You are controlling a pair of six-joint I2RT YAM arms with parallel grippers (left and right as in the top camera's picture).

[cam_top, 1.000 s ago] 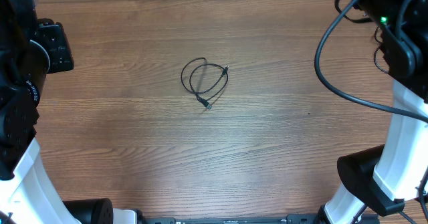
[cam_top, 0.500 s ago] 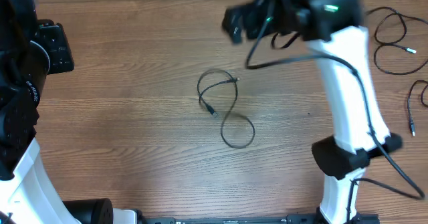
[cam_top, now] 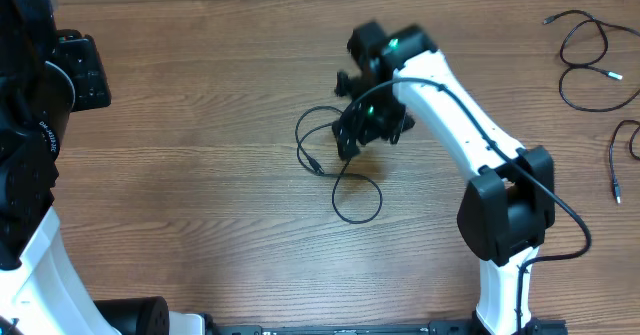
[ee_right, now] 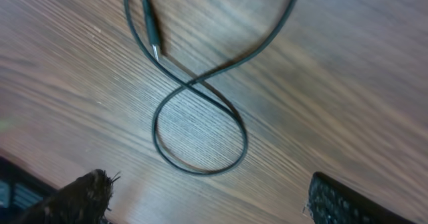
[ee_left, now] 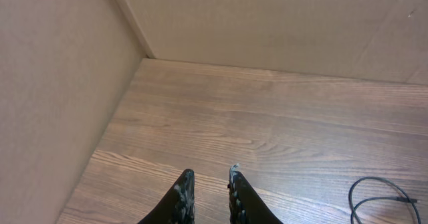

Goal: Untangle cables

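The black cable's lower loop [ee_right: 199,129] is between my right gripper's open fingers, clear of other cables, so I go on lowering the fingers before they close beside the crossing [ee_right: 190,84].
One thin black cable [cam_top: 357,197] lies mid-table in a figure-eight, its upper loop [cam_top: 305,135] partly under my right arm. My right gripper [cam_top: 352,135] hovers over that upper loop, open wide. In the right wrist view its fingertips [ee_right: 80,197] flank the lower loop [ee_right: 200,130] without touching it, and a silver-tipped plug [ee_right: 154,50] lies beyond. More cables [cam_top: 585,60] lie at the far right. My left gripper [ee_left: 209,194] is near the table's corner, slightly open with nothing between its fingers, and part of a cable [ee_left: 374,200] shows at the lower right of its view.
Another loose cable [cam_top: 625,155] lies by the right edge. A black block [cam_top: 80,70] sits at the left as part of my left arm. Beige walls [ee_left: 60,83] close off the table's corner. Bare wood lies left of the figure-eight.
My right arm has swung from the back right to the middle and come down over the cable, its jaws opened. The cable went from a small coil to a stretched figure-eight. The left arm stayed put.
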